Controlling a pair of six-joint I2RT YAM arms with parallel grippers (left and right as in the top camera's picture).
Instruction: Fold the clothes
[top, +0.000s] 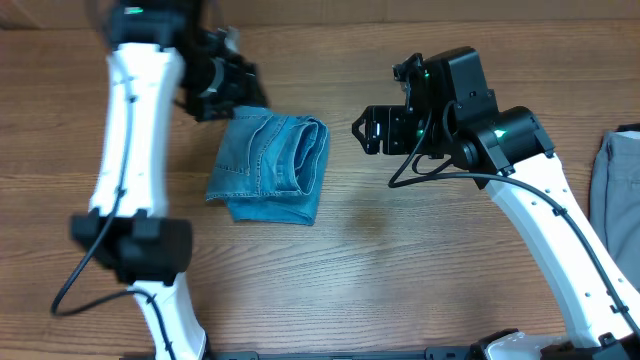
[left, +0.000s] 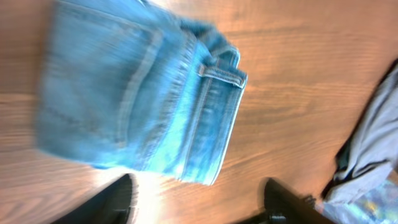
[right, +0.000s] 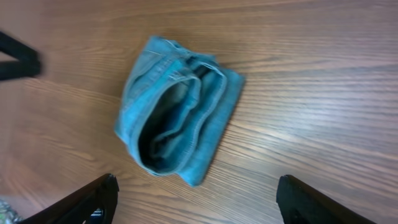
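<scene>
The jeans' edge (top: 308, 150) facing my right gripper gapes and bunches up, so next my right gripper should spread that edge flat before my left gripper comes down to the jeans' pocket (top: 242, 145).
The clothes, light blue jeans (top: 270, 168), lie folded into a compact bundle on the wooden table, left of centre. My left gripper (top: 232, 92) hovers just beyond the bundle's far left corner. In the left wrist view the jeans (left: 143, 93) lie ahead of the left gripper (left: 199, 205), whose fingers stand apart over bare wood with nothing between them. My right gripper (top: 368, 132) hangs to the right of the bundle, apart from it. The right wrist view shows the jeans (right: 177, 118) ahead of the right gripper (right: 196, 202), which is open and empty.
A plain grey garment (top: 615, 190) lies at the table's right edge and also shows as grey cloth (left: 373, 143) in the left wrist view. The wooden table (top: 400, 260) spreads in front of the bundle.
</scene>
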